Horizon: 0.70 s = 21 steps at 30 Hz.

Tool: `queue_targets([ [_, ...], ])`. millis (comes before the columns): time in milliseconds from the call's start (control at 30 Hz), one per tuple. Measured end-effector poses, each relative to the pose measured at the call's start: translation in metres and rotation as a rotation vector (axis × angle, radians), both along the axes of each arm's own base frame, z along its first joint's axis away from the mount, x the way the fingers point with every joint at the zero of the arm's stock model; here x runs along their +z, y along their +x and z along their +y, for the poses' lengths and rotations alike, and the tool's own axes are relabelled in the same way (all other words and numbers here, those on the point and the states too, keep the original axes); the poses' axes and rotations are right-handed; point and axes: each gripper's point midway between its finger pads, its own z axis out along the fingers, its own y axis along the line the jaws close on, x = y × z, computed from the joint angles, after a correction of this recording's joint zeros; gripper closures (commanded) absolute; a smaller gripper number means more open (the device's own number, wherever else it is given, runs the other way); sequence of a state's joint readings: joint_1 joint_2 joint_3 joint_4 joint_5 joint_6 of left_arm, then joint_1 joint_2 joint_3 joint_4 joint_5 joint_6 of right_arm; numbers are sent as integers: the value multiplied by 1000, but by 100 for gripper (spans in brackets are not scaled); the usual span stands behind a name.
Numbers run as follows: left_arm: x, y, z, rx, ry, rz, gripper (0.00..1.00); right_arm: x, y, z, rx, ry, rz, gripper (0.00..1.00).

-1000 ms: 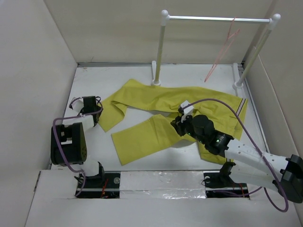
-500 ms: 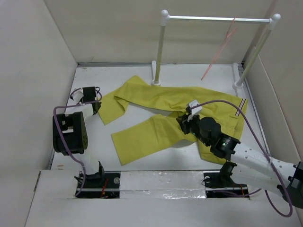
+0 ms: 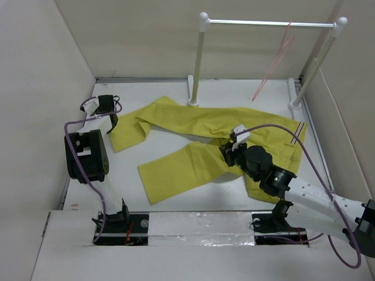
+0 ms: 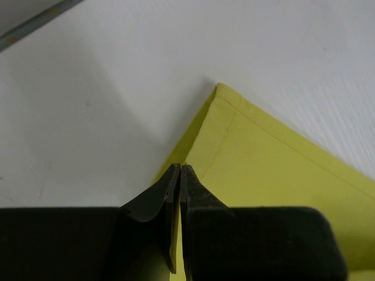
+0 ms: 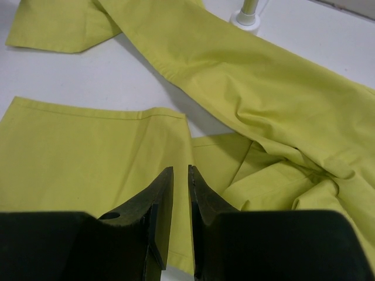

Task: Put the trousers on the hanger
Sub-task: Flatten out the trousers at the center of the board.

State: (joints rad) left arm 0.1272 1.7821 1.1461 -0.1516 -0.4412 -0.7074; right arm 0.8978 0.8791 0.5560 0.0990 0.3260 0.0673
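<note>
I should move my right gripper to the striped waistband [image 3: 297, 132] and pull it straight while my left gripper holds the crotch, as the trousers bunch at the crotch [image 5: 278, 167].
The mustard-yellow trousers [image 3: 234, 120] lie spread across the white table, waistband with striped trim at the right. My left gripper [image 3: 111, 121] is at the far-left leg end, and the left wrist view shows it [image 4: 180, 168] shut on the hem edge of the trousers [image 4: 281, 158]. My right gripper [image 3: 225, 151] sits at the crotch where both legs meet. In the right wrist view it [image 5: 180, 170] stands closed to a narrow slit with nothing in it. The thin pink hanger [image 3: 275, 58] hangs from the rail at the back right, away from both grippers.
A metal rail [image 3: 269, 23] on two white posts stands at the back, its left post base [image 3: 193, 99] touching the trousers. Beige walls close in the table on the left, back and right. Purple cables loop off both arms.
My left gripper shut on the leg hem and pulled it left and toward the back, stretching that leg out. My right gripper shifted slightly right, then stayed put.
</note>
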Motion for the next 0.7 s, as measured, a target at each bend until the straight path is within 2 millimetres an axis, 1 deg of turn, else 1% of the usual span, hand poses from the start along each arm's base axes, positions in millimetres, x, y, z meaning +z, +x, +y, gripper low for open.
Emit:
queue_targets([
  [67,1,3,8,10,26,31,100,-1,0,0,0,-1,1,78],
  [133,10,10,16,14,54,36,100,-4,0,-1,-1,-3,3,78],
  [167,18,14,19,11,71,28,100,-6,-1,-2,-3,-8,5,78],
  [233,44,28,26,6,113,-4,100,-10,-1,-3,-8,-14,9,78],
  [367,110,62,43,16,216,-109,100,-12,-1,-4,-12,-19,12,77],
  [467,144,79,53,32,278,-156,100,-13,0,-4,-16,-22,13,76],
  [533,147,80,58,38,307,-143,99,-17,1,-3,-16,-30,18,75],
  [567,144,79,59,36,315,-128,89,-19,1,-3,-17,-36,23,74],
  [633,136,78,60,24,325,-89,81,-23,2,-3,-20,-47,31,72],
  [700,126,79,54,0,319,-68,80,-27,4,-3,-27,-58,38,72],
])
